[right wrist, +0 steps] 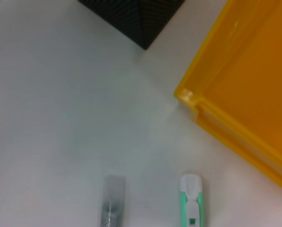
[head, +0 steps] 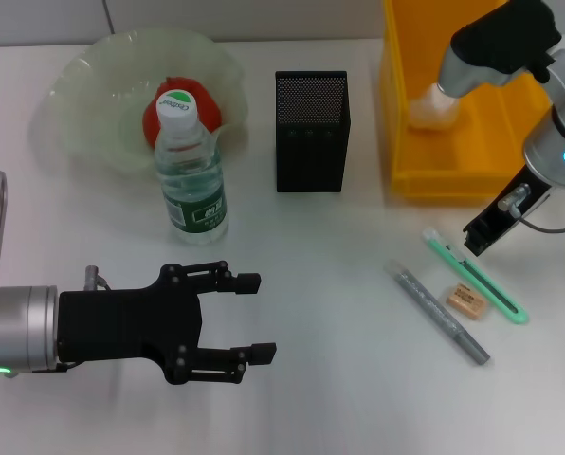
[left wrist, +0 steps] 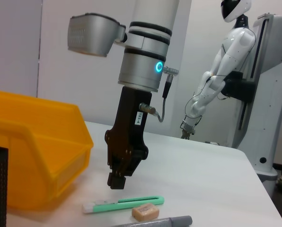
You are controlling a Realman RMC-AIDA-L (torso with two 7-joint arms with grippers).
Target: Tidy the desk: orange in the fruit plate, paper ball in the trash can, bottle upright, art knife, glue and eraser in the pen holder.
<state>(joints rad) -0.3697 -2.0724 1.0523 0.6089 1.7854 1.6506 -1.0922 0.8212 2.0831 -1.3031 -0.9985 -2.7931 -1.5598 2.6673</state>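
Note:
My right gripper's fingers are hanging low over the table, on the yellow bin's side of the art knife. Next, I open them and bring them down around its body (head: 475, 276).
The orange (head: 202, 106) lies in the translucent fruit plate (head: 93, 85). In front of it the bottle (head: 190, 171) stands upright. A white paper ball (head: 432, 109) rests in the yellow bin (head: 472, 180) that serves as trash can. The black mesh pen holder (head: 311, 131) stands mid-table. On the table at the right lie the green art knife (head: 477, 277), the tan eraser (head: 466, 301) and the grey glue stick (head: 439, 313). My right gripper (head: 475, 244) hangs just above the art knife's (left wrist: 124, 203) white end. My left gripper (head: 256, 318) is open near the front, holding nothing.
The yellow bin (right wrist: 245, 85) sits close behind the art knife (right wrist: 192, 201) and glue (right wrist: 113, 203), with the pen holder (right wrist: 141, 14) farther off. Bare table lies between the bottle and the glue. A white humanoid robot (left wrist: 221, 71) stands beyond the table.

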